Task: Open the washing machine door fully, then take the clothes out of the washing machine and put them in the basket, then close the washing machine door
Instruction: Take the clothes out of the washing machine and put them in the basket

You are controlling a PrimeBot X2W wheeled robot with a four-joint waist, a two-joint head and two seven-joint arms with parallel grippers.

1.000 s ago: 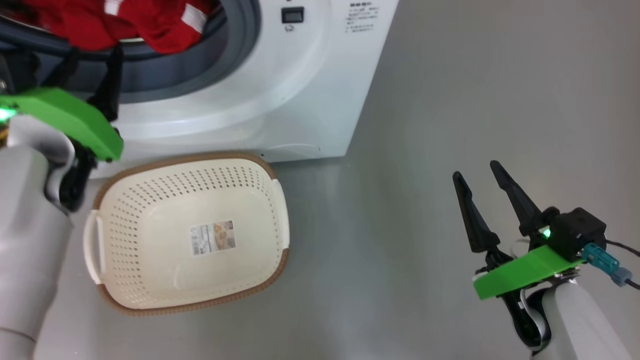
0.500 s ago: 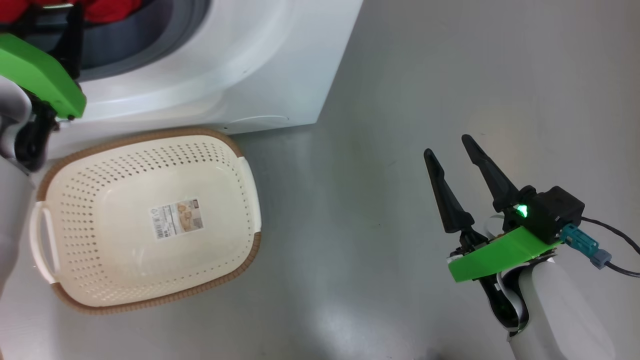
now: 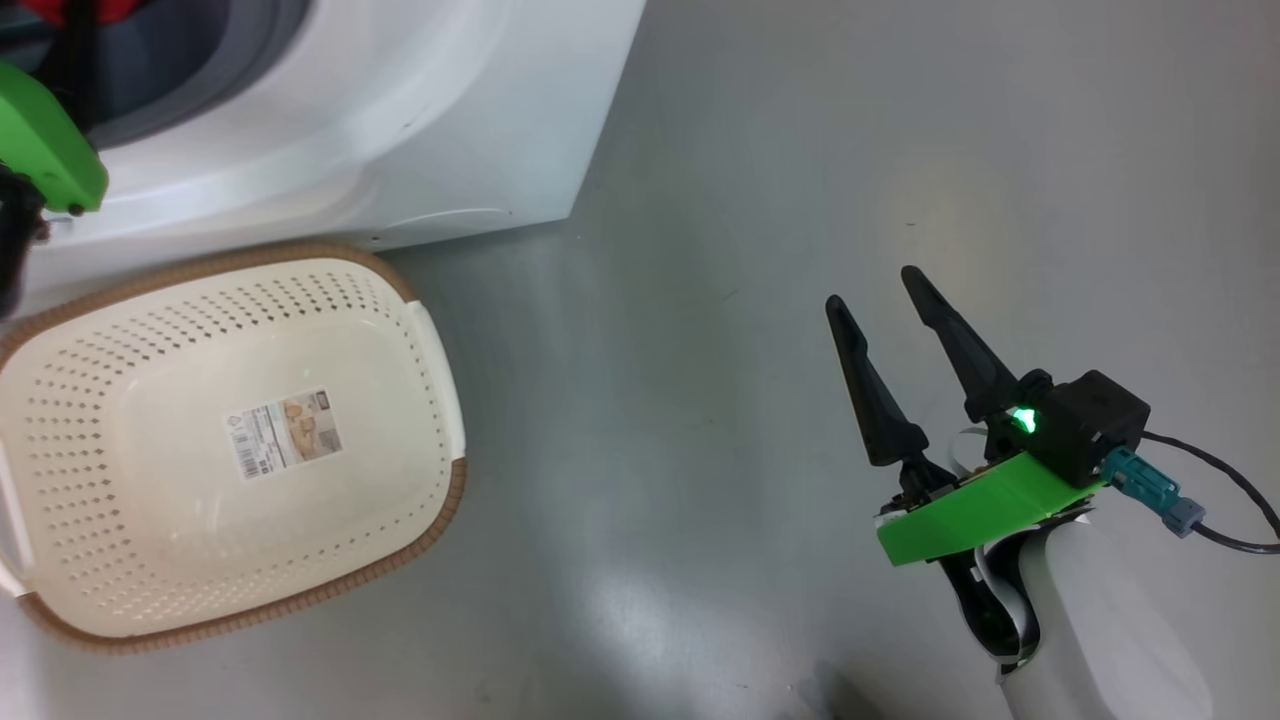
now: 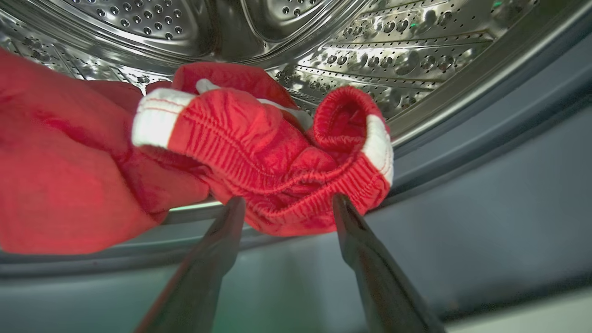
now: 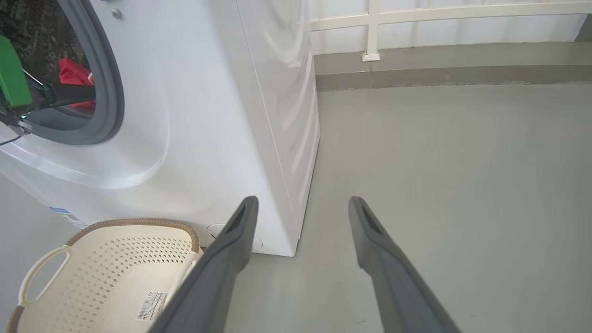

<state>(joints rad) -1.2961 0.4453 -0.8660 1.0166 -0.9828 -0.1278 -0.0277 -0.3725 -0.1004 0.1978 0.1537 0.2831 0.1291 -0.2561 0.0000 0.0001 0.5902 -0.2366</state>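
Note:
My gripper will pull the ribbed piece (image 4: 294, 194) out, and the smooth red flap (image 4: 72, 177) should leave the drum too, because the clothes need to go into the basket.
The red clothes (image 4: 259, 138) with white trim hang out of the steel drum (image 4: 370, 51) over the grey rubber ring (image 4: 485, 138) of the washing machine (image 3: 400, 120). My left gripper (image 4: 286, 201) is open, its fingertips on either side of the lowest fold of cloth, not closed on it. In the right wrist view its green mount (image 5: 11, 76) sits at the drum mouth. The cream basket (image 3: 120, 340) stands empty on the floor right in front of the machine. My right gripper (image 3: 871, 287) hangs open over bare floor, well to the right. The washing machine door is out of view.
Grey floor (image 3: 750, 150) stretches to the right of the machine. A low kerb with a white railing (image 5: 416, 14) runs behind it. A dark cable (image 3: 1220, 480) trails from my right wrist.
The head camera has swung right, so machine and basket slid left in its picture. Both grippers remain open. No object has visibly moved.

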